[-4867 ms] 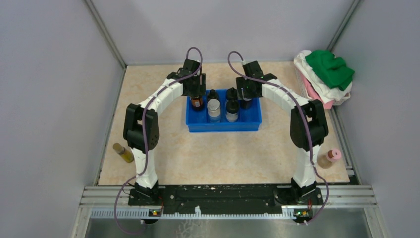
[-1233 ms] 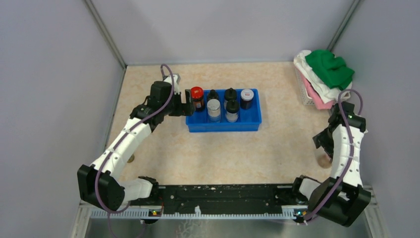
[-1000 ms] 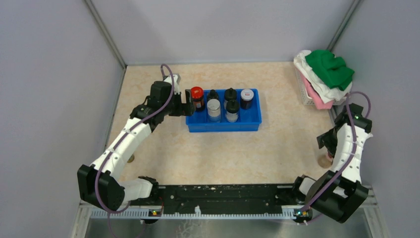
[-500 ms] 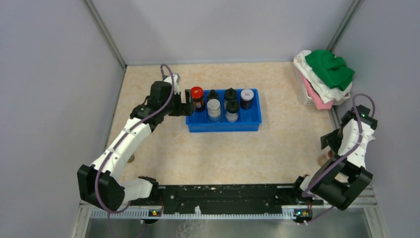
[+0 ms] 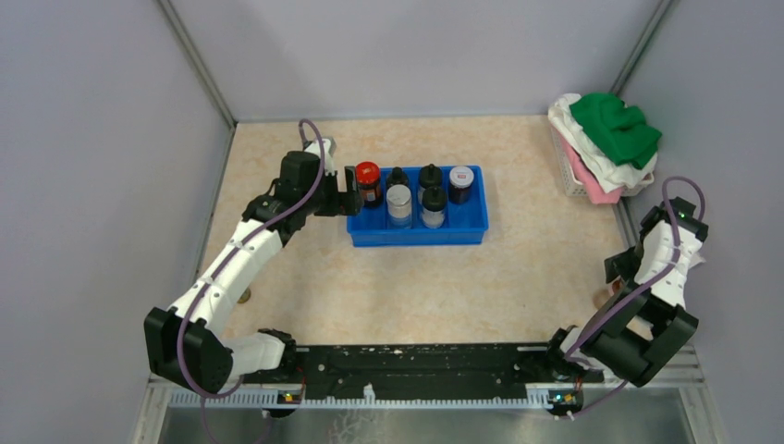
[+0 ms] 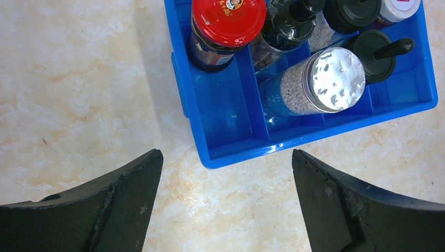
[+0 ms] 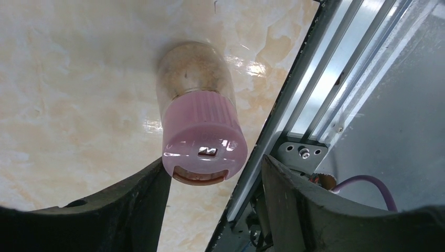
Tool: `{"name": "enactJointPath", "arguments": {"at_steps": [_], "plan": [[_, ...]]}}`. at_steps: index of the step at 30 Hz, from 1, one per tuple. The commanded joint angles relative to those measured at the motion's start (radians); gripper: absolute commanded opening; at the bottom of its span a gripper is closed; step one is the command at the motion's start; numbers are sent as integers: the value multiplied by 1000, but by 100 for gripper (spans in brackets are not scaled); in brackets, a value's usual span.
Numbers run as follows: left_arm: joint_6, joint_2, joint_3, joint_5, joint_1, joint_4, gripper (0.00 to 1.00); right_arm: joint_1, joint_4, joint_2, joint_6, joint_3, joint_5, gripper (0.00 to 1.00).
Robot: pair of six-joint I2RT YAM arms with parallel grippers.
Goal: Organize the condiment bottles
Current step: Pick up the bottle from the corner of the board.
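The pink cap rests against a finger with a gap at the other (image 7: 255, 161), so the robot's right gripper still needs to close on the cap (image 7: 205, 140) before it lifts.
Several condiment bottles stand in the blue tray (image 5: 416, 231): a red-capped jar (image 5: 368, 174) (image 6: 228, 21), a silver-lidded bottle (image 5: 399, 196) (image 6: 336, 79) and black-capped ones (image 5: 430, 174). My left gripper (image 5: 354, 191) (image 6: 225, 163) hangs open just off the tray's left end, holding nothing. A pink-capped bottle (image 7: 204, 139) (image 5: 603, 298) stands by the table's right edge. My right gripper (image 7: 214, 163) (image 5: 614, 277) straddles its cap. One finger (image 7: 136, 199) touches the cap and the other (image 7: 299, 194) stands apart from it. A bit of another bottle (image 5: 242, 297) peeks out beside the left forearm.
A metal rail (image 7: 315, 79) runs along the table edge right beside the pink-capped bottle. A pile of green, white and pink cloths (image 5: 606, 139) sits at the back right. Grey walls close in both sides, and the arms' base rail (image 5: 416, 361) lines the near edge.
The right arm has swung further toward the right near corner and its jaws have narrowed around the pink-capped bottle. The left arm has risen and moved aside, its jaws opening fully.
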Motion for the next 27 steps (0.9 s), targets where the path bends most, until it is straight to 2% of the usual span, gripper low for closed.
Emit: {"name": "enactJointPath", "arguments": {"at_steps": [1,11,14,16,18,22,26,27], "plan": [[2,-22,35,4,5,27,99,-12,25,0,-11,21,35,63],[5,-22,27,2,4,33,99,-23,38,3,-9,7,35,61],[4,-21,27,4,5,33,99,-24,39,6,-8,6,33,57],[6,-22,27,2,5,35,99,-26,40,6,-9,4,33,51],[6,-21,27,3,4,35,99,-27,38,5,-7,4,36,50],[8,-21,30,2,5,34,99,-29,37,7,-5,5,42,56],[12,-21,33,-2,5,31,99,-32,35,7,-4,6,46,73],[12,-21,33,-4,5,30,99,-32,37,7,-5,6,45,74]]}}
